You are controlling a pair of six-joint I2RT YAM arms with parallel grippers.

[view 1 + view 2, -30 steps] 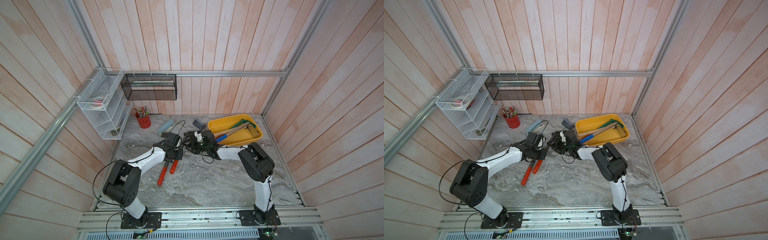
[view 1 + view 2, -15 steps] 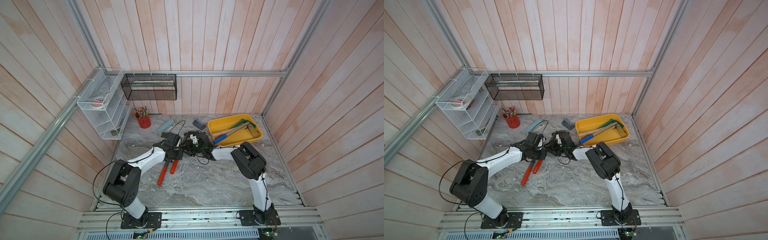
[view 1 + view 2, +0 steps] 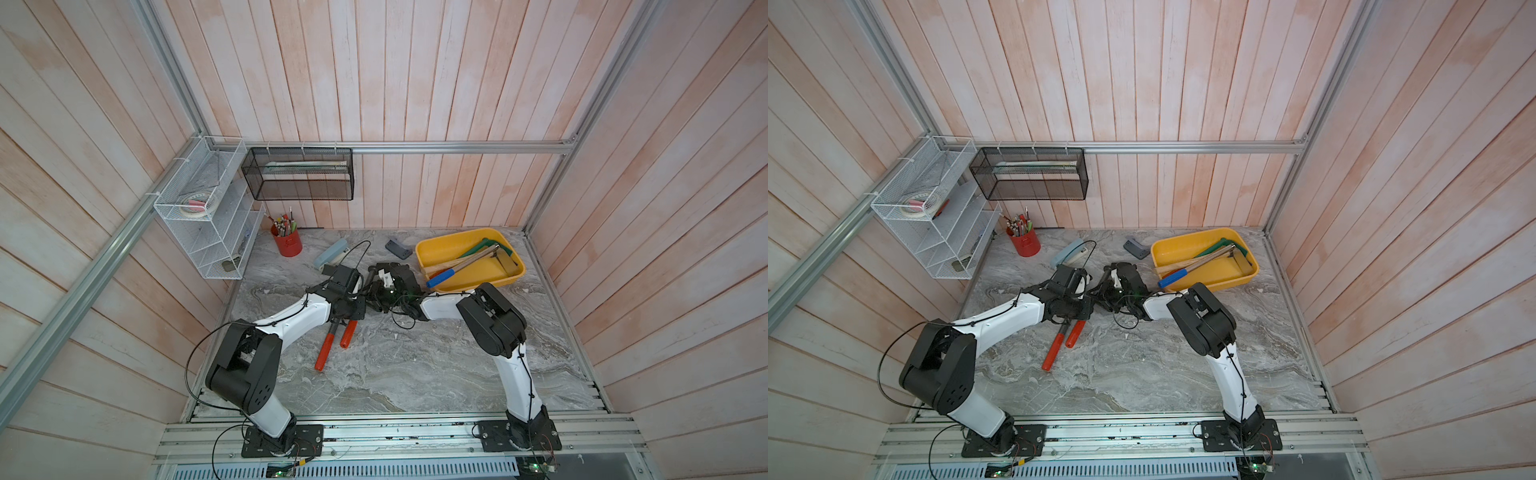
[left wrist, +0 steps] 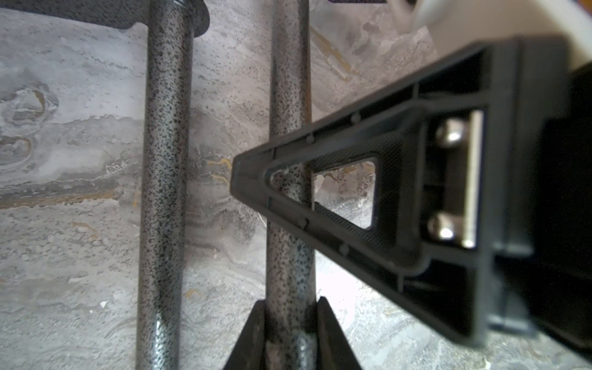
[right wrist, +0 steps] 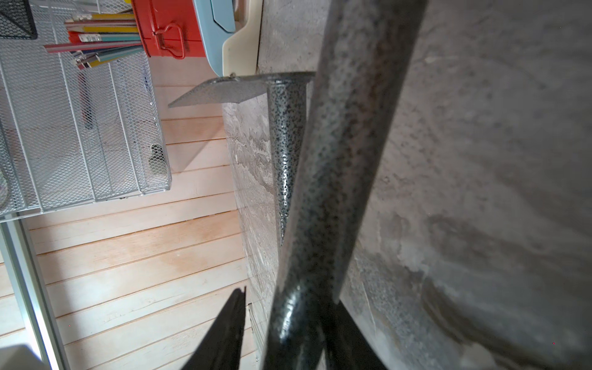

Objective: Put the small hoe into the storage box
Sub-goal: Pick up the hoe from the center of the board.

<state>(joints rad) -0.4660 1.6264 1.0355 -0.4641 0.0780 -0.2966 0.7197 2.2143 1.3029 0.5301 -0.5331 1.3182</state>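
Observation:
The storage box [image 3: 470, 260] is past my right gripper, and my left gripper is gripping the small hoe's handle. So my right gripper should grab the hoe's handle [image 5: 313, 265] before my left gripper lets go.
Two red-handled tools [image 3: 325, 353] [image 3: 1074, 333] with speckled grey shafts lie side by side on the marble table. My left gripper [image 4: 290, 304] is shut on one shaft [image 4: 288, 96]. That tool's head is out of view, so I cannot tell whether it is the small hoe. My right gripper [image 5: 290, 296] straddles the same shaft [image 5: 346, 128], with one finger against it and a gap at the other. The other tool ends in a flat crosswise blade [image 5: 221, 91]. The yellow storage box [image 3: 490, 282] [image 3: 1217, 282] stands at the back right, beyond the right gripper [image 3: 376, 297].
Inside the storage box lie a blue-handled tool [image 3: 442, 277] and other tools. A red pencil cup [image 3: 287, 243], a blue stapler [image 3: 331, 258] and a small dark block [image 3: 398, 248] sit near the back wall. A white wire rack [image 3: 208, 232] and a black mesh basket [image 3: 299, 174] hang on the walls.
My right gripper has moved left, up to the left gripper, and its jaws have narrowed around the shaft. The left arm and the two tools have stayed put.

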